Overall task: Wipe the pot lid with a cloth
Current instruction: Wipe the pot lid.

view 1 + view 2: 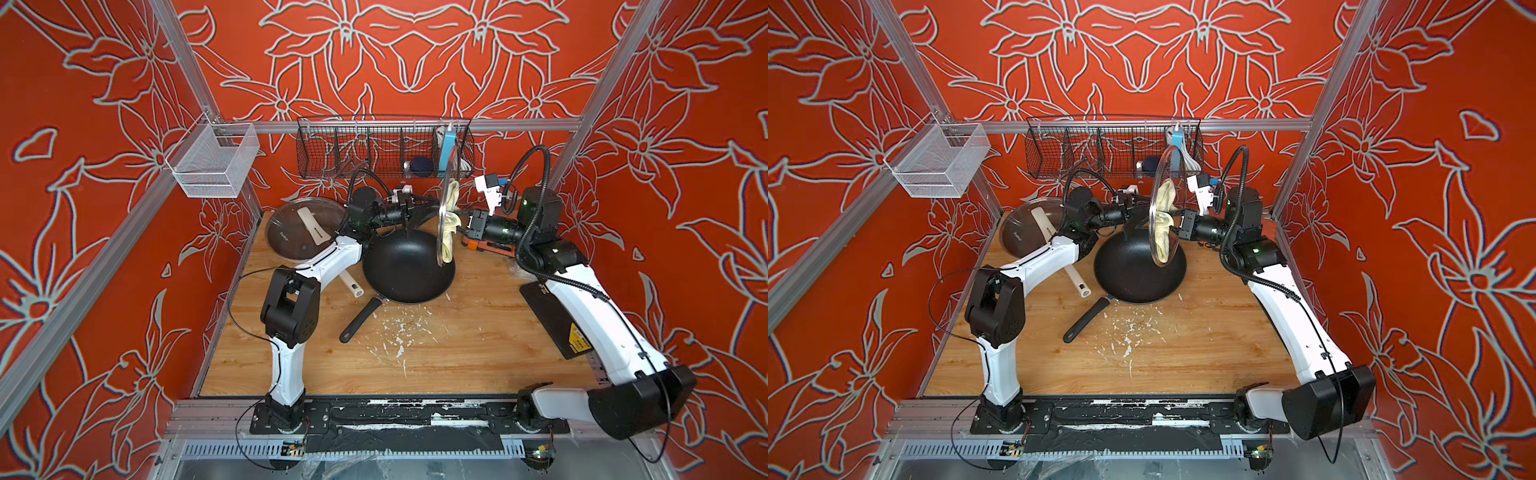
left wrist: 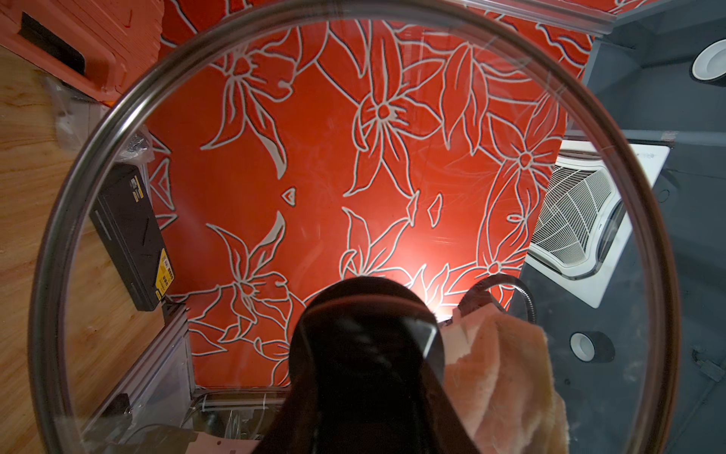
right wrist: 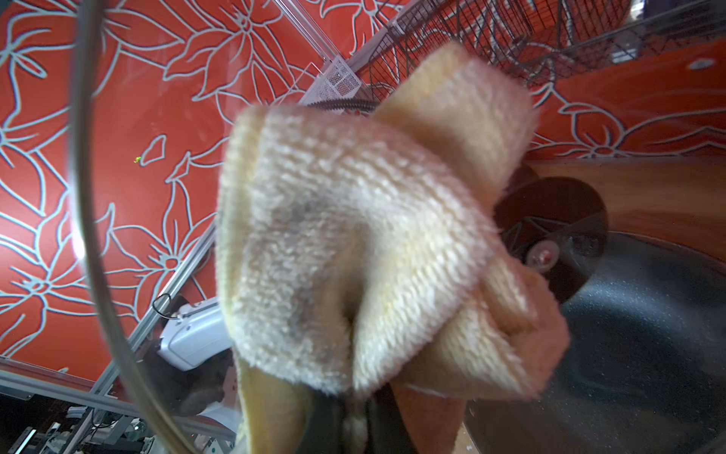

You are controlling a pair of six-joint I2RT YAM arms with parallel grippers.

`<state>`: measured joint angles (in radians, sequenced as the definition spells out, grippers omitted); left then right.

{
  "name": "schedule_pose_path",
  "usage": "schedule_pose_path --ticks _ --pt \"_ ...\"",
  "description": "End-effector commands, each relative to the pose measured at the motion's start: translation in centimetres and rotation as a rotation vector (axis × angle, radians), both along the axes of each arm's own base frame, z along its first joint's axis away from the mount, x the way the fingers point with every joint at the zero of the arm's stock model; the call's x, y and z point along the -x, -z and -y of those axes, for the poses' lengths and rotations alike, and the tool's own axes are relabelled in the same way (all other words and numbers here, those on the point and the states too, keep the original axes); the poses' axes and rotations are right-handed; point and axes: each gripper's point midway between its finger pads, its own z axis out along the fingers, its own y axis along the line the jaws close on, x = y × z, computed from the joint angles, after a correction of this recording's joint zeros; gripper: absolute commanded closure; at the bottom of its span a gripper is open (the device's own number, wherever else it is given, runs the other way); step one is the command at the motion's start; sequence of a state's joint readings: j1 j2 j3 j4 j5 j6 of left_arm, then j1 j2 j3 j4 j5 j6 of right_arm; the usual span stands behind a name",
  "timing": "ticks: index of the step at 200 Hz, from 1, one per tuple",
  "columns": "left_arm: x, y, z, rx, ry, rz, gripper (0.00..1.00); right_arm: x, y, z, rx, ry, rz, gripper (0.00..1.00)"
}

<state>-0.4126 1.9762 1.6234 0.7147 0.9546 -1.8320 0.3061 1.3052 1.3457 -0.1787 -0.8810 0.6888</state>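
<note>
Next, my left gripper turns the lid's handle side [image 2: 423,189] up above the wok [image 1: 402,268] before my right gripper wipes it, because that side faces away from the cloth.
The glass pot lid [image 1: 439,241] [image 1: 1167,162] stands on edge above the black wok [image 1: 409,266]. My left gripper [image 1: 430,205] [image 1: 1140,211] is shut on the lid's black handle [image 2: 365,334], which hides its jaws in the left wrist view. The cream cloth [image 1: 451,232] [image 1: 1165,216] [image 3: 353,243], with grey stains, is bunched against the lid's other face. My right gripper [image 1: 463,222] [image 3: 355,424] is shut on the cloth. Through the glass, the cloth [image 2: 506,373] shows beside the handle. The lid's metal rim [image 3: 84,196] curves past the cloth.
A second glass lid [image 1: 305,230] with a cream handle rests on a pan at the back left. A black wire basket [image 1: 384,147] and a white mesh basket [image 1: 212,160] hang on the frame. A flat black box [image 1: 557,320] lies at the right edge. White crumbs [image 1: 399,332] litter the wood.
</note>
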Motion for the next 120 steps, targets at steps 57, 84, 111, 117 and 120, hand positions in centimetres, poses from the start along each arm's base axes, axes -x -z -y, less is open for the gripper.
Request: schedule_pose_path --ticks 57,84,111,117,120 --pt "3.1 -7.9 -1.1 0.112 -0.011 0.238 1.0 -1.6 13.8 2.1 0.15 0.12 -0.243 1.0" --pt "3.1 -7.2 -1.0 0.104 -0.009 0.23 1.0 -1.6 10.4 1.2 0.103 0.063 -0.206 1.0" --pt "2.8 -6.9 -0.9 0.103 -0.01 0.223 1.0 -0.9 4.5 0.2 0.03 -0.007 -0.1 1.0" --pt "2.7 -6.8 -0.9 0.103 -0.011 0.222 1.0 -0.7 3.0 0.0 0.006 -0.022 -0.073 1.0" --pt "2.7 -6.7 -0.9 0.102 -0.01 0.221 1.0 -0.6 2.4 -0.1 -0.004 -0.029 -0.059 1.0"
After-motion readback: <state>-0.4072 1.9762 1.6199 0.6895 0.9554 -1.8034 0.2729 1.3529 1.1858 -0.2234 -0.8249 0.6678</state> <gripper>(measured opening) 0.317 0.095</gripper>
